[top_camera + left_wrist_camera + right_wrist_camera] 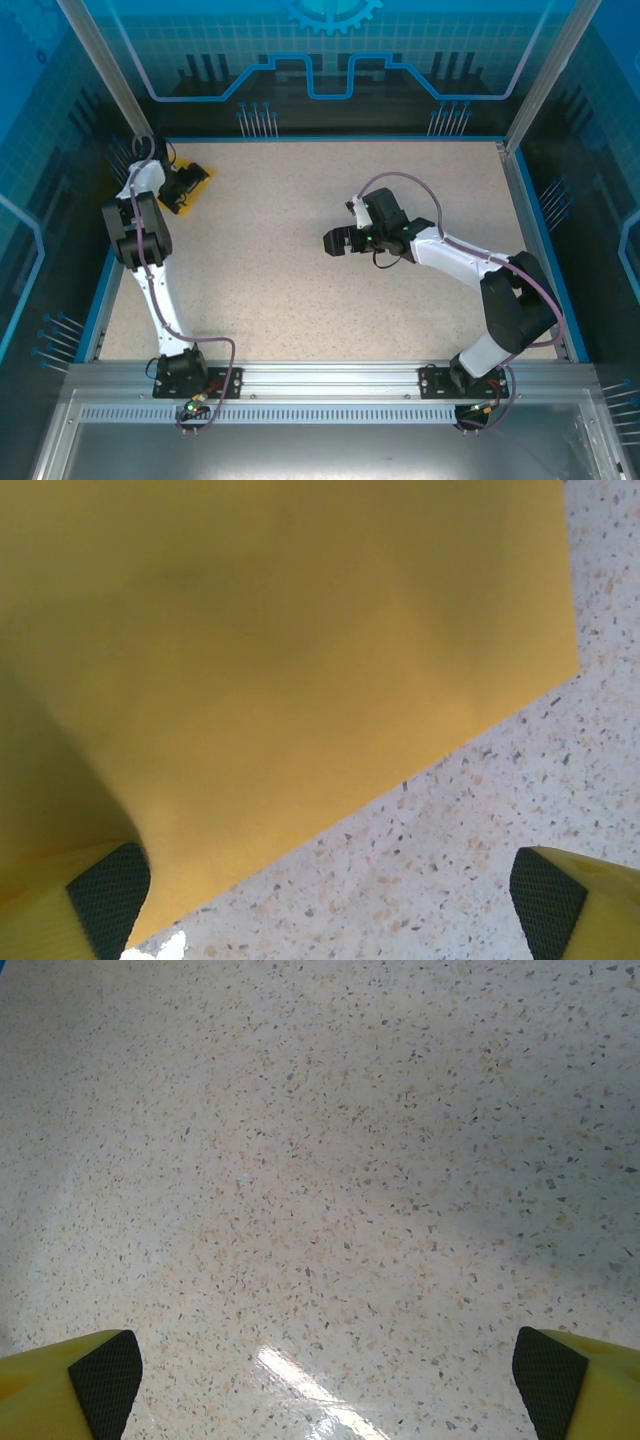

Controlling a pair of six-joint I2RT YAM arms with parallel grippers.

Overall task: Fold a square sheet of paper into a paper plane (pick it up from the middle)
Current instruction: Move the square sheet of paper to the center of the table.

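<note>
I should use my left gripper to drag the square sheet toward mid-table before folding, as it lies in the table's far corner, far from my right gripper.
The square sheet of paper lies flat in the table's far left corner, plain orange-yellow with a sharp corner. My left gripper presses a fingertip on it, open. In the left wrist view its jaws stand wide apart; the sheet's near edge runs up against the left pad, and bare table lies under the right pad. My right gripper is open above bare table at mid-table, nothing between its fingers. The paper plane is out of view.
The speckled table is fenced by a blue frame and clear walls, close behind the left gripper. A metal rail carries both arm bases at the near edge.
</note>
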